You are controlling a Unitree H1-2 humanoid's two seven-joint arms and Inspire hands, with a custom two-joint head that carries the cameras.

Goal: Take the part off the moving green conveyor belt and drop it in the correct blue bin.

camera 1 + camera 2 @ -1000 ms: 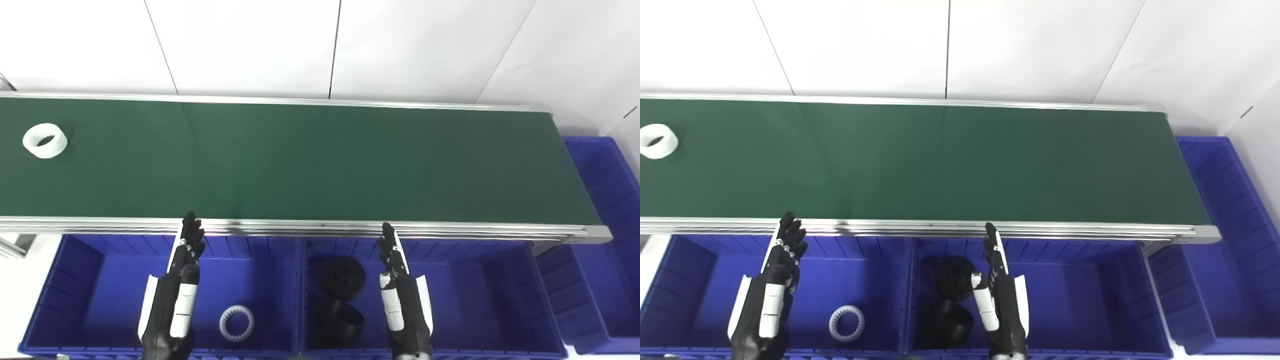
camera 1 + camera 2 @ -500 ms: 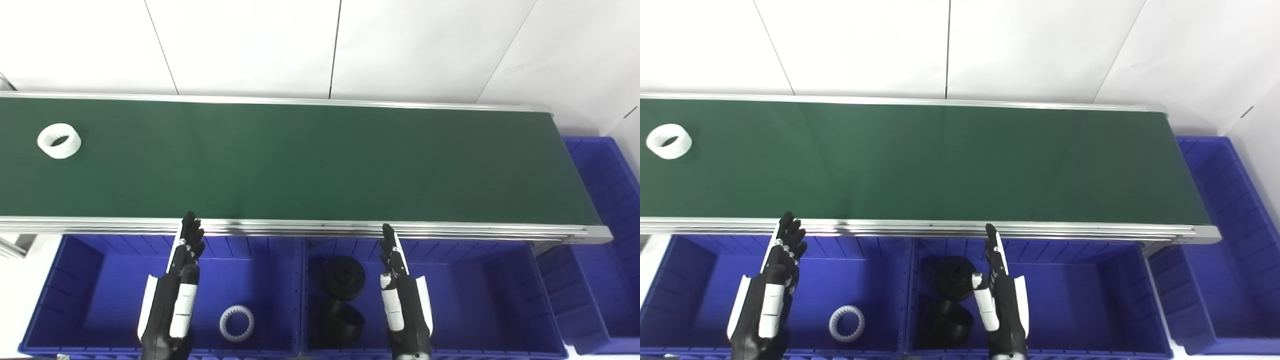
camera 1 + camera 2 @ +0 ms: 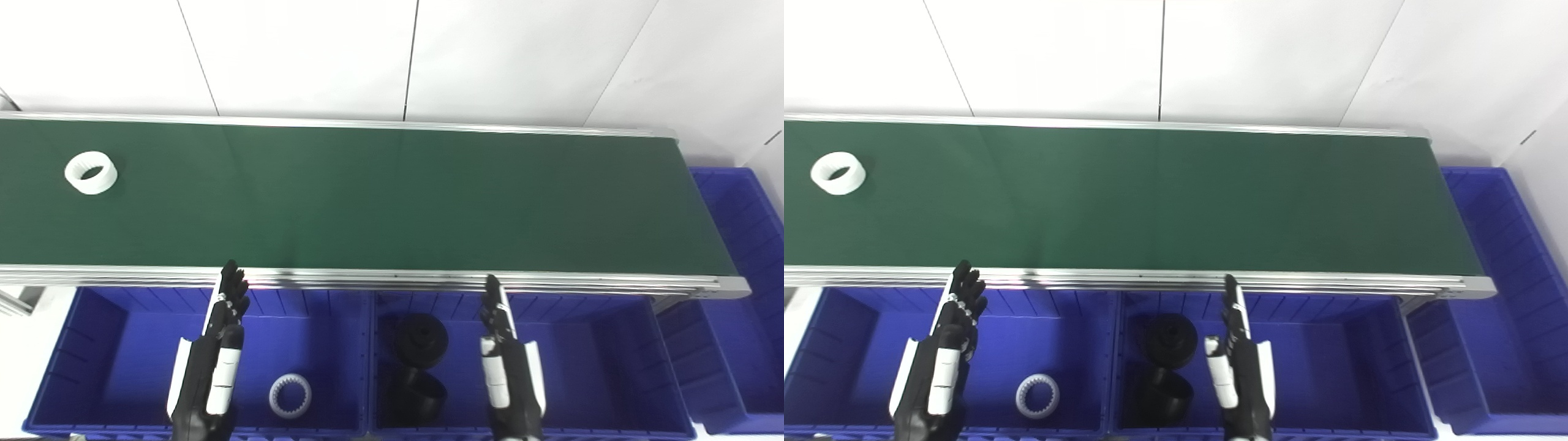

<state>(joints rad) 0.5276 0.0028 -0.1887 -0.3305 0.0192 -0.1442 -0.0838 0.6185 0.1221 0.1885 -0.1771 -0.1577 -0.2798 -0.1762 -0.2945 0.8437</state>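
Observation:
The white ring-shaped part (image 3: 91, 185) is wider than it is tall. So it will tip when I drop it, then come to rest with its open end (image 3: 92, 172) up.
A white ring-shaped part (image 3: 90, 173) lies on the green conveyor belt (image 3: 367, 196) at its far left; it also shows in the right eye view (image 3: 838, 173). My left hand (image 3: 211, 361) is open and empty, fingers straight, above the left blue bin (image 3: 110, 343), fingertips near the belt's front rail. My right hand (image 3: 508, 367) is open and empty above the middle blue bin (image 3: 588, 355). Both hands are far from the part.
The left bin holds a white toothed ring (image 3: 290, 395). The middle bin holds two black round parts (image 3: 420, 340). Another blue bin (image 3: 744, 257) stands past the belt's right end. A white wall is behind the belt.
The white ring has ridden the belt to the right. My right hand has shifted a little to the right. My left hand has stayed put.

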